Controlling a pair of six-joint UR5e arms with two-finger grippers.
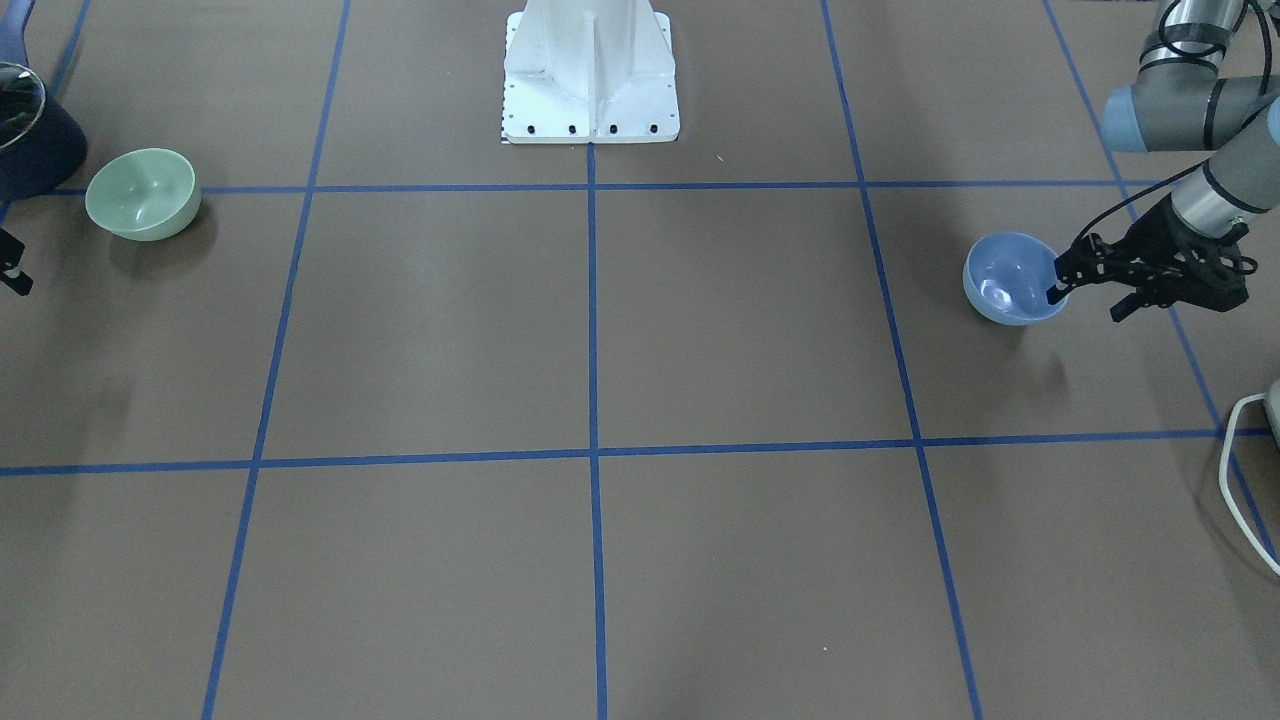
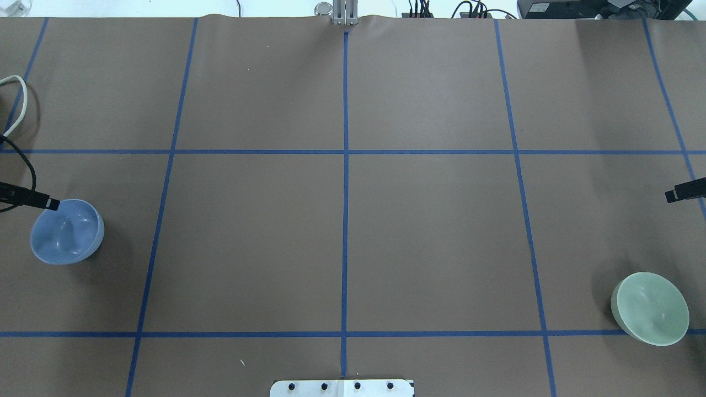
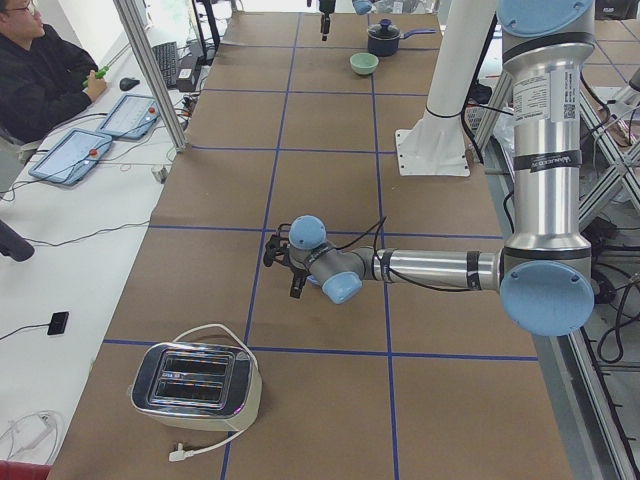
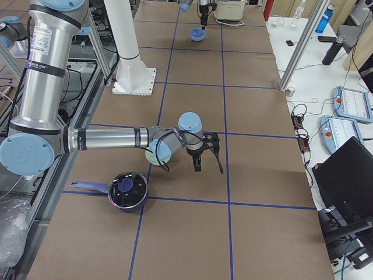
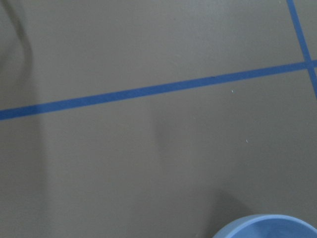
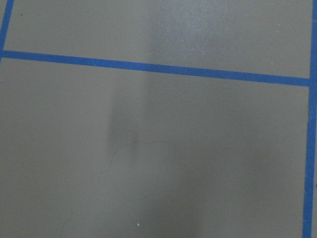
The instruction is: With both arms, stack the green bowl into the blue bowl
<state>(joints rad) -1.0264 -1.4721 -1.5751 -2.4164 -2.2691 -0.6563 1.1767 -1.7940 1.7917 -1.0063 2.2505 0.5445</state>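
The green bowl [image 1: 144, 196] will settle deep inside the blue bowl as I lower it, because both bowls have a tapered shape and similar width [image 1: 1012, 280].
The blue bowl [image 1: 1010, 280] sits upright on the table at the robot's left side; it also shows in the overhead view [image 2: 66, 231]. My left gripper [image 1: 1088, 303] is open, with one fingertip [image 2: 52, 204] at the bowl's rim and the other outside the bowl. The green bowl [image 1: 142, 194] sits upright at the robot's right side [image 2: 651, 309]. My right gripper [image 4: 208, 168] is open and empty, beside the green bowl [image 4: 155, 155] and apart from it. Only one fingertip [image 2: 675, 194] of it shows in the overhead view.
A dark pot with a glass lid [image 4: 128, 189] stands close to the green bowl. A toaster [image 3: 195, 385] and its white cable [image 1: 1240, 470] lie beyond the blue bowl. The white pedestal base [image 1: 590, 80] is at mid-table, on the robot's side. An operator sits along the far side.
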